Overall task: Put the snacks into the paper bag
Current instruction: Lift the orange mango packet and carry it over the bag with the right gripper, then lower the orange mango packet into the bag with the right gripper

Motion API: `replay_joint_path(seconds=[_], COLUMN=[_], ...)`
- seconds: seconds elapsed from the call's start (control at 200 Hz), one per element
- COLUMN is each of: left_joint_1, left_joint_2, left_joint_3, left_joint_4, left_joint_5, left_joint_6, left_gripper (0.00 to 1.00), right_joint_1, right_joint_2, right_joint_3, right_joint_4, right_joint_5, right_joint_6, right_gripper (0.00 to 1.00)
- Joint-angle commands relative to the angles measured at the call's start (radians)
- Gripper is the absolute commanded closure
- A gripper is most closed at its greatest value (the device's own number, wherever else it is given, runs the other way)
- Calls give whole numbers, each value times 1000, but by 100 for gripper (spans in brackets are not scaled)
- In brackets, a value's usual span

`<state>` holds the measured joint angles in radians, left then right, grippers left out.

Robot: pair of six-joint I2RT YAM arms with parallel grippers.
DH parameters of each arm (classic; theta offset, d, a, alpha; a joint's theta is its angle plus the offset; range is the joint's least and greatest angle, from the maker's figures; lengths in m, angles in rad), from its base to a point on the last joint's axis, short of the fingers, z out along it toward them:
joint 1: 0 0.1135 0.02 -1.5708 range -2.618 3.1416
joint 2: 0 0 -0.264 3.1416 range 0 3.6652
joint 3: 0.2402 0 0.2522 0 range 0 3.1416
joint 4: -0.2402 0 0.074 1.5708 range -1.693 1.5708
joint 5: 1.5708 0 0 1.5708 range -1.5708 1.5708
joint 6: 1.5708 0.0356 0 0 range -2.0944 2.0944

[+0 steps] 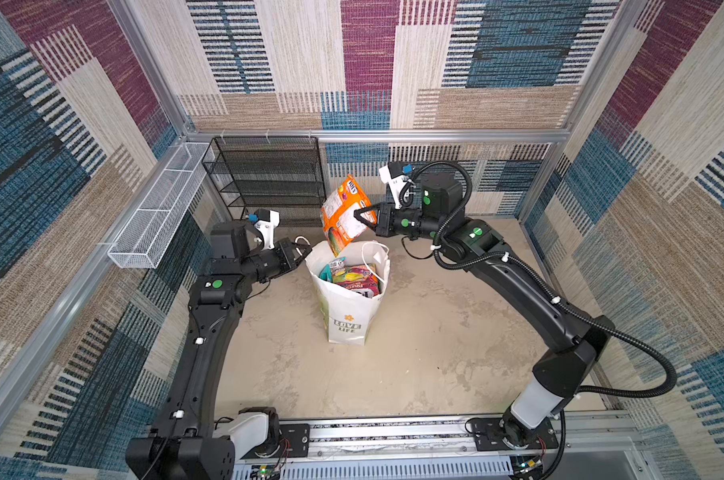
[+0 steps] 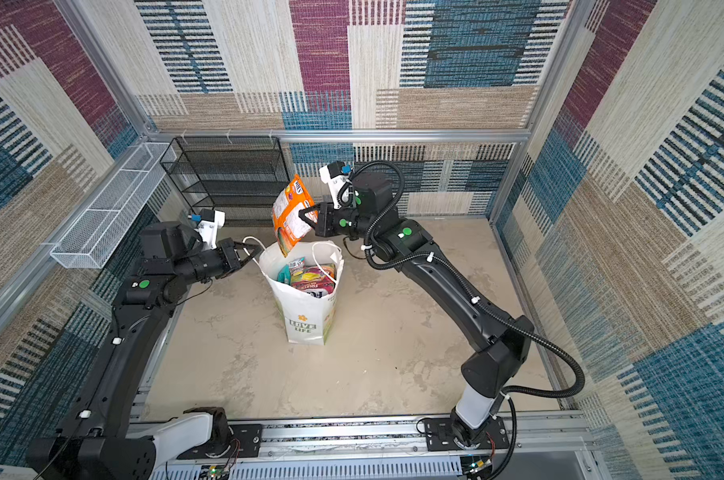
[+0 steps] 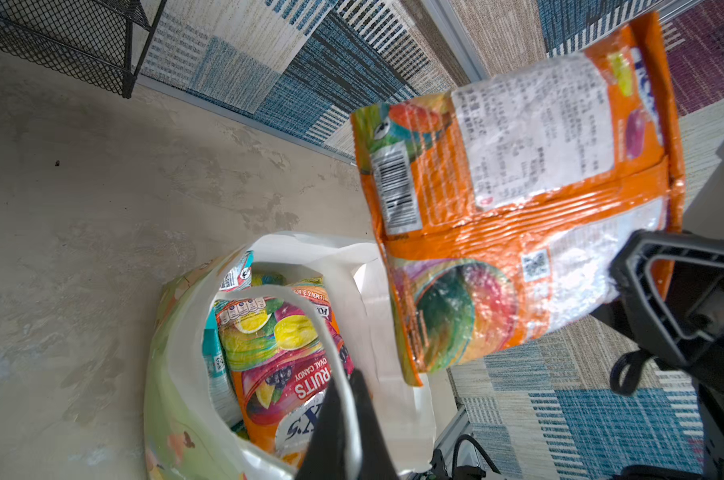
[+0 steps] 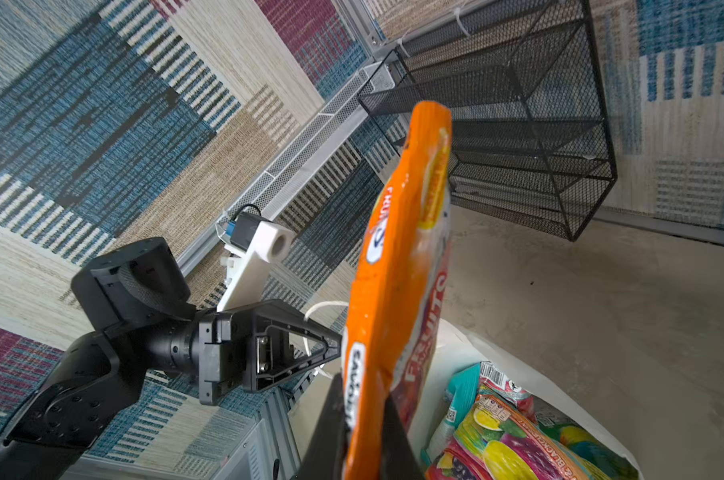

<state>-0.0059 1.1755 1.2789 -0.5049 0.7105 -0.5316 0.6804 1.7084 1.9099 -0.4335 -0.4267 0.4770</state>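
The orange packet's lower corner (image 1: 335,250) points into the opening of the paper bag, so my right gripper should keep lowering the packet inward until it touches the snacks inside (image 1: 354,277).
The white paper bag (image 1: 347,320) (image 2: 306,322) stands upright mid-floor with its mouth open. Several snacks (image 1: 354,278) (image 2: 312,276) (image 3: 277,353) (image 4: 509,436) lie inside it: a purple-pink packet, a teal one and a green one. My right gripper (image 1: 358,216) (image 2: 305,214) (image 4: 364,395) is shut on an orange snack packet (image 1: 343,208) (image 2: 289,208) (image 3: 497,208) (image 4: 397,270). The packet hangs over the bag's far rim with its lower corner at the mouth. My left gripper (image 1: 308,248) (image 2: 260,249) (image 3: 349,386) is shut on the bag's white cord handle (image 3: 306,307) at the left rim.
A black mesh rack (image 1: 268,178) (image 2: 231,178) stands against the back wall behind the bag. A white wire basket (image 1: 156,212) (image 2: 102,216) hangs along the left wall. The arms' mounting rail (image 1: 393,436) runs along the front edge.
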Motion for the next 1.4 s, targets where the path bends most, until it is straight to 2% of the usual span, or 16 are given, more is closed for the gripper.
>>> replay_joint_path(seconds=[0.0, 0.371, 0.851, 1.242, 1.392], left_joint_1=[1, 1, 2, 5, 6], left_joint_2=[-9, -10, -5, -2, -3], left_joint_3=[-1, -2, -1, -3, -3], left_joint_4=[63, 64, 62, 62, 62], left_joint_5=[23, 23, 19, 18, 18], left_joint_6=[-23, -24, -24, -24, -23], left_gripper=[100, 100, 99, 99, 99], right_joint_1=[20, 34, 47, 60, 61], right_joint_2=[25, 63, 22, -34, -10], right_joint_3=[33, 54, -42, -101, -91], right_joint_4=[-56, -121, -153, -156, -193], right_joint_5=[36, 81, 74, 23, 31], right_joint_6=[-58, -108, -157, -180, -195], right_gripper=[100, 100, 100, 100, 100])
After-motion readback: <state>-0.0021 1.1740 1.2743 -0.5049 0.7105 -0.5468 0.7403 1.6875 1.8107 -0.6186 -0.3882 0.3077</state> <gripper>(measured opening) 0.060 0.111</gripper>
